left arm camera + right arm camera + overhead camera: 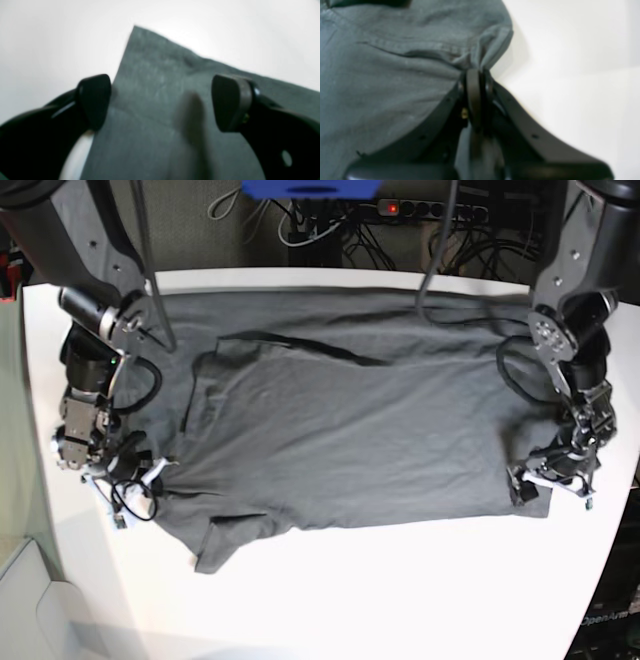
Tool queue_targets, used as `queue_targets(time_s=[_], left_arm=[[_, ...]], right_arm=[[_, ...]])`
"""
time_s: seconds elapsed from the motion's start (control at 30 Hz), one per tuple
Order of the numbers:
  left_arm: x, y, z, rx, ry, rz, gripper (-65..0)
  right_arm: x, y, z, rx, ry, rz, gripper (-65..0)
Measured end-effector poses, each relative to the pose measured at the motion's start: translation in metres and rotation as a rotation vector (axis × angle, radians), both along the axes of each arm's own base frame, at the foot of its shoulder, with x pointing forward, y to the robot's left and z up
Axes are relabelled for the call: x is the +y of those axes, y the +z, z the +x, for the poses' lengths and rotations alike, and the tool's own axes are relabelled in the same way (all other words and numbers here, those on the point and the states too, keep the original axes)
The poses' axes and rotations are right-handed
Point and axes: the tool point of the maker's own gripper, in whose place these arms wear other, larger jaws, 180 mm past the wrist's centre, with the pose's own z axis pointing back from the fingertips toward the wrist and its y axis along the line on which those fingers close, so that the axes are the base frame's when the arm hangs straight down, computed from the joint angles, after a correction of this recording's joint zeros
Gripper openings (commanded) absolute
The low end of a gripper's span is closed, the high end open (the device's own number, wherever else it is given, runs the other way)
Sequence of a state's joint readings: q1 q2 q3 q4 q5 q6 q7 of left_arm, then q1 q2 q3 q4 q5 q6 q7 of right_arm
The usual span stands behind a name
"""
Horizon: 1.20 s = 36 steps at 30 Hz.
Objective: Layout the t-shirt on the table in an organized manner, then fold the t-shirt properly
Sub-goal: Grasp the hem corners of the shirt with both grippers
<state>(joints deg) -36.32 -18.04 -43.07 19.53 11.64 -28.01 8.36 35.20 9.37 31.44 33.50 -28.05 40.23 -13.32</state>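
Note:
I should close my left gripper on the t-shirt's front corner (538, 504) before both grippers carry the t-shirt's front edge back, because only my right gripper holds the t-shirt, at a bunched fold (168, 491).
The dark grey t-shirt (350, 430) lies spread across the white table (400, 600), with a sleeve pointing toward the front left. At the left edge of the base view my right gripper (158, 471) is shut on a bunched fold of the t-shirt (395, 75); the right wrist view shows the right gripper (476, 72) pinching the cloth. At the right of the base view my left gripper (526, 485) hangs open over the shirt's front right corner. In the left wrist view the left gripper (162, 100) straddles the t-shirt (155, 125) corner, with nothing held.
Behind the table's far edge lie a power strip (420, 208) and tangled cables (470, 250). A blue object (310, 188) sits at the top. Bare white table runs along the front edge. Loose cables (130, 500) hang by the right arm.

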Motion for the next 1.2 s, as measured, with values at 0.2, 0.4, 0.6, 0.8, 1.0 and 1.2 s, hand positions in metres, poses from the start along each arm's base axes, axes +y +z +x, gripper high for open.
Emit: queue_targets(time_s=[0.2, 0.4, 0.6, 0.8, 1.0, 1.2], left_arm=[[0.027, -0.007, -0.011, 0.032, 0.133, 0.067, -3.0], [0.027, -0.007, -0.011, 0.030, 0.135, 0.067, -3.1], [0.016, -0.009, -0.007, 0.028, 0.118, 0.077, -3.2], [-0.008, -0.014, 0.000, 0.057, 0.000, 0.144, -4.0], [-0.007, -0.014, -0.001, 0.058, 0.001, 0.145, -31.1], [-0.008, -0.015, -0.002, 0.065, -0.002, 0.140, -64.9]], right_arm=[[-0.001, 0.000, 0.000, 0.000, -0.001, -0.001, -65.0], [-0.001, 0.000, 0.000, 0.000, -0.001, -0.002, -65.0], [-0.001, 0.000, 0.000, 0.001, -0.001, -0.002, -65.0], [-0.001, -0.001, -0.002, -0.003, -0.002, 0.001, -65.0], [-0.002, -0.002, -0.002, -0.005, -0.006, 0.005, -65.0], [-0.001, -0.002, -0.002, -0.005, -0.005, 0.005, -65.0]])
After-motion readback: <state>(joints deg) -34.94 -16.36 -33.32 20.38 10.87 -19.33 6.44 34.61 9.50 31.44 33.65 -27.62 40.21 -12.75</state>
